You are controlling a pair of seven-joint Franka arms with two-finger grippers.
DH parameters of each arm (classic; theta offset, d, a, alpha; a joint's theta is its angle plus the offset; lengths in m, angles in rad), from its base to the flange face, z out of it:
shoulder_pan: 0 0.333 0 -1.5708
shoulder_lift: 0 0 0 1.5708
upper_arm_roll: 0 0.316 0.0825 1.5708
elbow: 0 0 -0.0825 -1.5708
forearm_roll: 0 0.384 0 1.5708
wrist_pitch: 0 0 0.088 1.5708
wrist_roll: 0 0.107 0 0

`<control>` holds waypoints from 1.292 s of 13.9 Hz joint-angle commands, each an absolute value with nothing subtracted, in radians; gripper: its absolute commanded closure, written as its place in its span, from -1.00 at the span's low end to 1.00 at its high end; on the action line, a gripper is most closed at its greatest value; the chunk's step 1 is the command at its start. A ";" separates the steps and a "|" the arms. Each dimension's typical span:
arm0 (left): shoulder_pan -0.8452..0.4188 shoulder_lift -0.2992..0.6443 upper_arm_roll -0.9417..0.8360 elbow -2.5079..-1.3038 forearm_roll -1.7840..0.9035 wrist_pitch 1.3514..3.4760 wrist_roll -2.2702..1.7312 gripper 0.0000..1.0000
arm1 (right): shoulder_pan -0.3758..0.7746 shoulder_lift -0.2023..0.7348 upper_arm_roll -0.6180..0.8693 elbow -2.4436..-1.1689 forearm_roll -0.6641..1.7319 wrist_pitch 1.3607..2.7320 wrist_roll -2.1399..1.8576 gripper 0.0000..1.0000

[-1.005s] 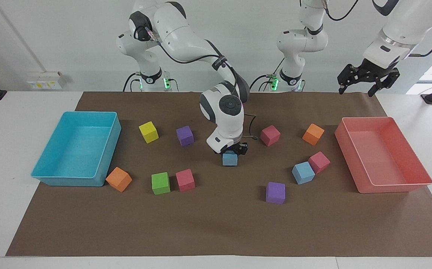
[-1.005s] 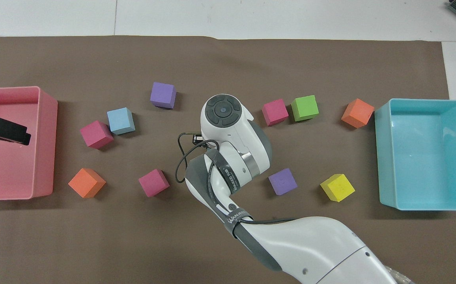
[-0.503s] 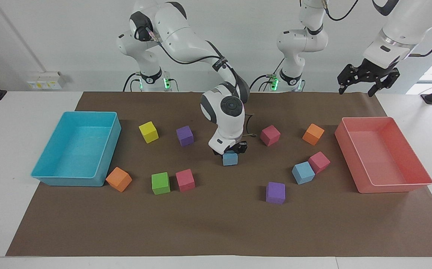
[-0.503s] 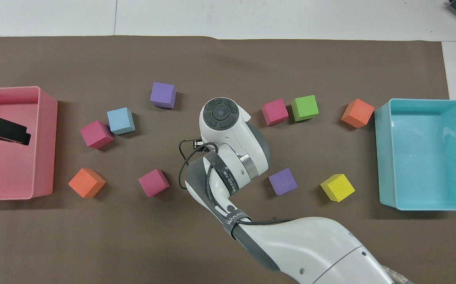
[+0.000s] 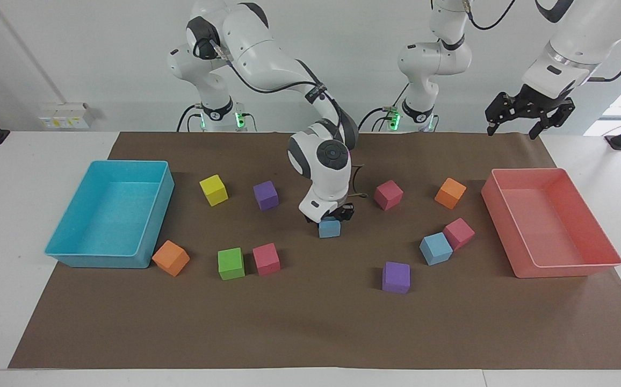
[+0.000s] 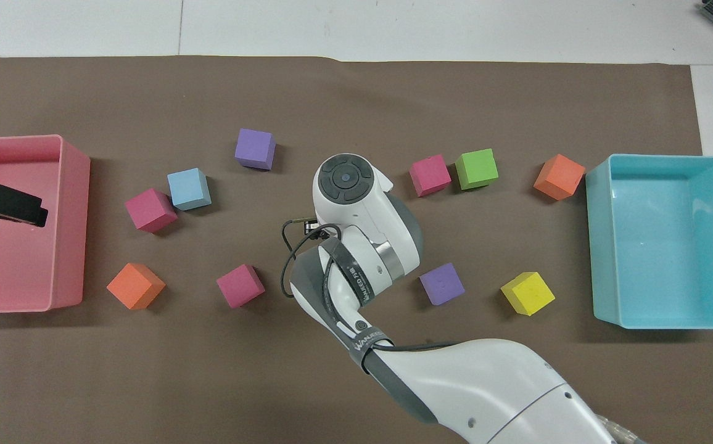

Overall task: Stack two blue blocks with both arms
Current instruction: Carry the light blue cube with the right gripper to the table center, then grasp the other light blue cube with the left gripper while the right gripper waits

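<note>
The second blue block (image 6: pixel 189 189) and the pink cube touch only at a corner (image 6: pixel 172 201), so when I lift the block, it should come free and leave the pink cube in place.
One blue block (image 5: pixel 330 229) sits on the brown mat at the middle of the table. My right gripper (image 5: pixel 331 219) is down on its top, and the arm's wrist hides both in the overhead view. The second blue block (image 5: pixel 435 248) rests on the mat toward the left arm's end, touching a pink cube (image 5: pixel 459 233); it also shows in the overhead view (image 6: pixel 189 189). My left gripper (image 5: pixel 528 115) is open and empty, raised over the pink tray (image 6: pixel 79 185), and waits there.
A pink tray (image 5: pixel 552 271) stands at the left arm's end and a turquoise tray (image 5: pixel 101 260) at the right arm's end. Purple (image 5: pixel 396 277), pink (image 5: pixel 388 194), orange (image 5: pixel 450 193), green (image 5: pixel 231 263) and yellow (image 5: pixel 214 190) cubes lie scattered on the mat.
My right arm's wrist has shifted slightly over the middle blue block, with the gripper staying on it. The block and the left arm have not moved.
</note>
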State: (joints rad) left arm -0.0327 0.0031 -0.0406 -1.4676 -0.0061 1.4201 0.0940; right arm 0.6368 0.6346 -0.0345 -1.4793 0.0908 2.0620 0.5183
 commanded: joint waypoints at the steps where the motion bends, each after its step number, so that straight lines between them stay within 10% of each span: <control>1: -0.012 -0.009 -0.051 -1.474 -0.009 1.422 0.107 -1.00 | 0.638 0.615 -0.035 -1.508 0.078 2.068 0.509 -1.00; 18: -0.038 0.000 -0.060 -1.557 -0.006 1.557 0.080 -1.00 | 0.388 0.229 -0.048 -1.738 0.477 2.012 0.238 -1.00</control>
State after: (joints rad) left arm -0.0328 0.0067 -0.0548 -1.4953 -0.0060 1.4918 0.0928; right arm 0.4278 0.2576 -0.0588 -1.6615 0.3810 1.9647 0.3349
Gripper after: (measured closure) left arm 0.000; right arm 0.000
